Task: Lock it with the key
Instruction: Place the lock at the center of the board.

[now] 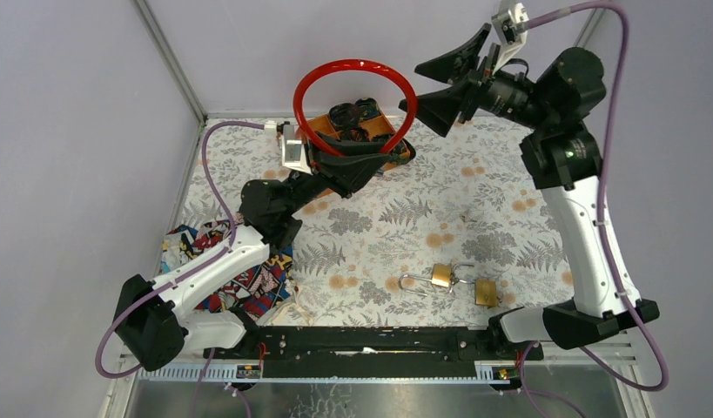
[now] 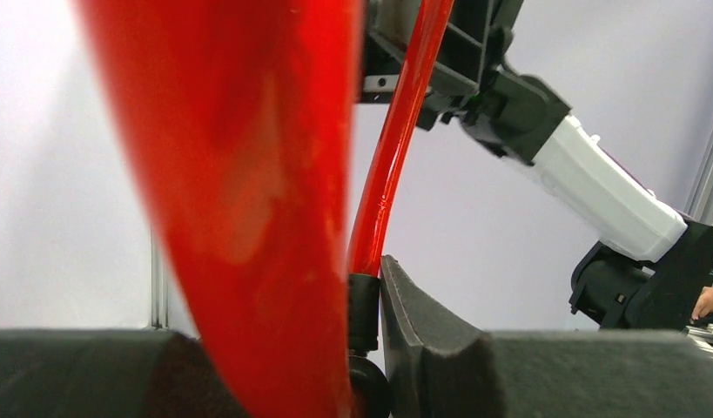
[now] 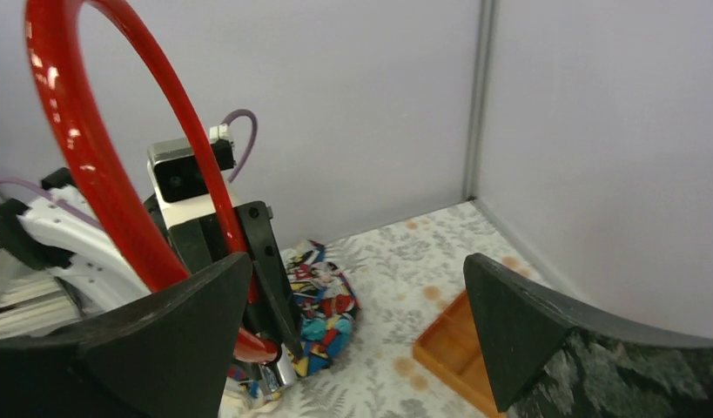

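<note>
The red cable lock's lower end point(image 3: 279, 373) is covered by my left gripper, so next my right gripper grabs the loop's free side point(image 1: 414, 103) before my left gripper opens.
A red cable lock point(image 1: 353, 64) stands upright as a loop over the back of the table, and my left gripper point(image 1: 356, 163) is shut on its lower part. In the left wrist view the red cable point(image 2: 248, 174) and its black end piece point(image 2: 364, 305) fill the space between the fingers of the left gripper point(image 2: 292, 370). My right gripper point(image 1: 446, 83) hangs open in the air just right of the loop, empty; from its wrist the red cable lock point(image 3: 74, 148) lies left of the right gripper point(image 3: 357, 279). I cannot make out a key.
An orange tray point(image 1: 403, 149) sits under the loop at the back. Two brass padlocks point(image 1: 440, 276) point(image 1: 485, 292) lie near the front edge. A colourful cloth point(image 1: 205, 252) is bunched at the left beside the left arm. Walls close the back and sides.
</note>
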Robot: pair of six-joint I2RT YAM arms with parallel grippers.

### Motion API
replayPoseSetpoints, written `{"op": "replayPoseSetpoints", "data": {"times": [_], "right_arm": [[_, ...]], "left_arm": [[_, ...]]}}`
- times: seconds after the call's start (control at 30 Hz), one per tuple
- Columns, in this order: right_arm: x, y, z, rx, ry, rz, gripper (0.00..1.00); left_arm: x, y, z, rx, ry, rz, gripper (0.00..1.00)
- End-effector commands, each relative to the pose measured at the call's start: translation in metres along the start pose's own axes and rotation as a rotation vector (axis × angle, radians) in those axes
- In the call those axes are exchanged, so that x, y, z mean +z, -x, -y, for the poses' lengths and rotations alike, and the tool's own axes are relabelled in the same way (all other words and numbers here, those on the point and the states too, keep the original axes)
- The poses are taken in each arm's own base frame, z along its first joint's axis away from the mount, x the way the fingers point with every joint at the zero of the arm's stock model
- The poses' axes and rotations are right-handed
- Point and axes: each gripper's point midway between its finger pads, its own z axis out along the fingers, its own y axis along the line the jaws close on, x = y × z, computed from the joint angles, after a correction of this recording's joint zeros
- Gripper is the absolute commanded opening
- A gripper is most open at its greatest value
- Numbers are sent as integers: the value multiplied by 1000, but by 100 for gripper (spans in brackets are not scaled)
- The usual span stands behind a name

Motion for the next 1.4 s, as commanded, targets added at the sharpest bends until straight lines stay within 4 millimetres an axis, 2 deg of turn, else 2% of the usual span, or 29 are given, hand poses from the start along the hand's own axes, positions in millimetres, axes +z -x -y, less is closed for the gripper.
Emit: {"op": "replayPoseSetpoints", "data": {"times": [0.0,0.13,0.23,0.37,0.53,0.6,0.67,0.8,0.87,0.93,1.0,1.1,1.17,1.27,1.37], "right_arm": [[-28,12,-21,-233,-47,-66,100],[-46,-11,-42,-333,40,-175,100],[-49,-20,-61,-315,160,-197,100],[-36,-12,-67,-252,246,-120,100],[-17,8,-47,-182,171,-8,98],[-11,16,-47,-157,196,29,90],[-8,21,-50,-122,233,49,75],[-6,26,-55,-82,271,69,38],[-7,27,-57,-80,277,72,26],[-8,30,-59,-82,270,76,20],[-8,31,-60,-77,270,74,19],[-6,30,-56,-58,259,67,40],[-5,28,-55,-39,260,65,43],[-3,26,-54,-20,267,66,43],[-2,26,-53,-10,262,66,26]], "left_arm": [[6,34,7,64,-11,99,0],[3,36,8,76,-11,104,0],[3,35,9,76,-14,98,0],[4,34,10,66,-25,98,0],[3,31,12,64,-34,84,0],[2,29,11,61,-31,79,0],[2,27,9,57,-20,73,0],[1,22,5,37,-5,58,0],[1,20,5,21,-1,50,0],[1,17,3,10,4,42,0],[1,15,2,6,7,40,0],[2,15,2,2,7,38,0],[3,15,2,0,6,39,0],[3,16,2,3,7,42,0],[3,15,2,4,6,38,0]]}}
